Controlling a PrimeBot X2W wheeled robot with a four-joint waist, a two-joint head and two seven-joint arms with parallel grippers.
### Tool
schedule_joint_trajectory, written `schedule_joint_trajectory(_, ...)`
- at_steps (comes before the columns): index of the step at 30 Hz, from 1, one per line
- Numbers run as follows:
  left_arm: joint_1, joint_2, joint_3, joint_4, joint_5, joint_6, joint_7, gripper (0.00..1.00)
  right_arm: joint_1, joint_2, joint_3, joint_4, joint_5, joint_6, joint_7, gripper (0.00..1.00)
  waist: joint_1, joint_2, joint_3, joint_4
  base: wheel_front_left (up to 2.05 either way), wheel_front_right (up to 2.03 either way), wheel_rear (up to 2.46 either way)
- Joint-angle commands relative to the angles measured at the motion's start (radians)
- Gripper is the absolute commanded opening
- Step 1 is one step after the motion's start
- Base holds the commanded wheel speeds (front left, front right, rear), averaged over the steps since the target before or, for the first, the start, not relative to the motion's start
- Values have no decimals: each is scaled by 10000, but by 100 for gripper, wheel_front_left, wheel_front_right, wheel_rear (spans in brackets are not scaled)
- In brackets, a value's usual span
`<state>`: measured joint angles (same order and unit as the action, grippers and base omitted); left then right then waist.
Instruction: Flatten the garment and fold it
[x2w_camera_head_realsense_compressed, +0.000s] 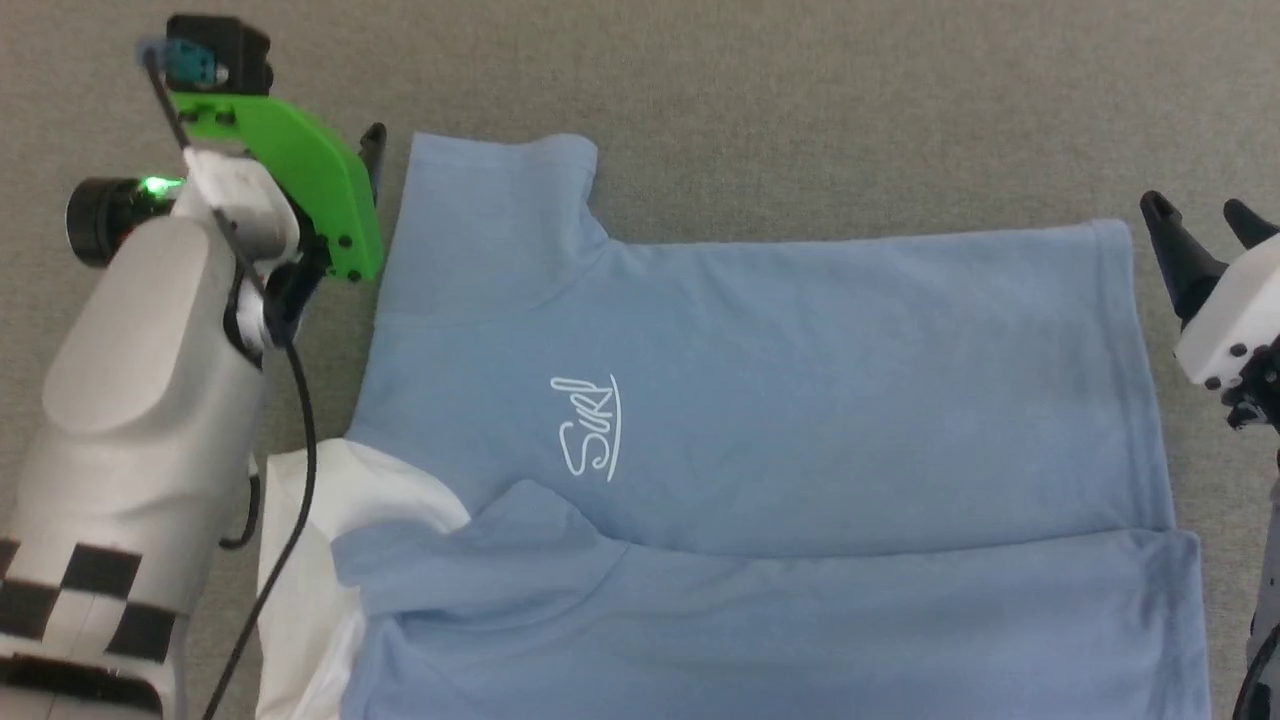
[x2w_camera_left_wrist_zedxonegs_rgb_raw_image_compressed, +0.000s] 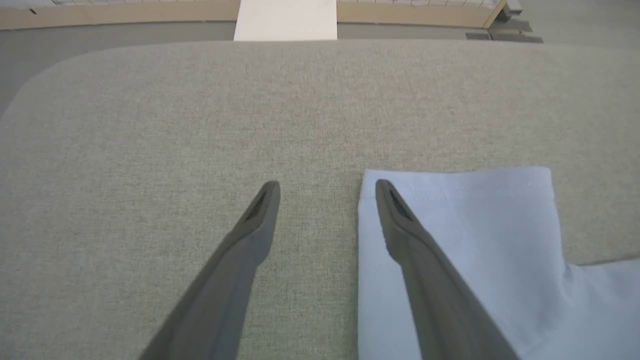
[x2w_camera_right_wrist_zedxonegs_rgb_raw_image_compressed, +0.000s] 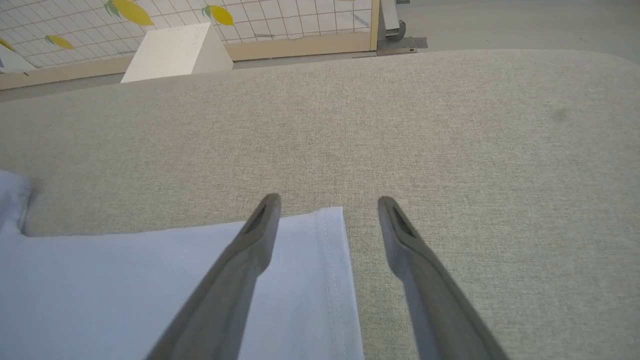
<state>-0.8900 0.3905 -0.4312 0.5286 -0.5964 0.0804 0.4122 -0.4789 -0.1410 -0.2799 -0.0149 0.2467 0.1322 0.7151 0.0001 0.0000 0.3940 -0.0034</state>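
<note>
The white hood (x2w_camera_head_realsense_compressed: 310, 612) sticks out past the folded sleeve (x2w_camera_head_realsense_compressed: 444, 570), so it will keep showing when I fold the hem over toward the collar.
The garment (x2w_camera_head_realsense_compressed: 760, 400), a light blue hooded shirt with white cursive chest lettering (x2w_camera_head_realsense_compressed: 590, 425), lies flat and sideways on the beige cloth table (x2w_camera_head_realsense_compressed: 800, 100), hood end to the left, hem to the right. Its near long side is folded over the body, and its white hood (x2w_camera_head_realsense_compressed: 300, 560) shows at the lower left. My left gripper (x2w_camera_left_wrist_zedxonegs_rgb_raw_image_compressed: 325, 190) is open at the far sleeve (x2w_camera_left_wrist_zedxonegs_rgb_raw_image_compressed: 460, 220), one finger over the cloth edge and one over bare table; one fingertip (x2w_camera_head_realsense_compressed: 375, 140) shows beside that sleeve. My right gripper (x2w_camera_head_realsense_compressed: 1200, 225) (x2w_camera_right_wrist_zedxonegs_rgb_raw_image_compressed: 327, 202) is open astride the hem's far corner (x2w_camera_right_wrist_zedxonegs_rgb_raw_image_compressed: 310, 250), holding nothing.
Bare table stretches beyond the shirt to a rounded far edge (x2w_camera_left_wrist_zedxonegs_rgb_raw_image_compressed: 320, 42). Past it stand a white box (x2w_camera_right_wrist_zedxonegs_rgb_raw_image_compressed: 170, 50) and a low grid fence with yellow lemons with green leaves. A black cable (x2w_camera_head_realsense_compressed: 300, 450) hangs from my left arm's green mount (x2w_camera_head_realsense_compressed: 300, 170).
</note>
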Motion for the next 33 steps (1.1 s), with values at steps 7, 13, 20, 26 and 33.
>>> schedule_joint_trajectory(7,-1199,-412,-617,1580,-387,-337,3016,100,-197,-81,-13,-11,-11,-15,-162,100,-1,0,1163,-410,0,0,0)
schedule_joint_trajectory(13,-1020,-535,-721,1858,-849,75,4989,0,-132,-121,-94,-91,-32,-15,-204,100,-1,0,1169,-408,0,0,0)
schedule_joint_trajectory(20,-618,-586,-189,894,-1227,-54,3710,0,34,-191,-241,-86,-96,-15,-167,100,-1,0,893,-46,0,0,0)
schedule_joint_trajectory(26,-179,-347,412,-356,-1411,-503,1883,0,67,-610,155,197,-365,-15,262,100,-1,0,405,217,0,0,0)
schedule_joint_trajectory(33,1266,28,870,-2590,-1578,-502,742,0,-314,-1596,1353,921,-963,-15,2000,100,-1,0,199,533,0,0,0)
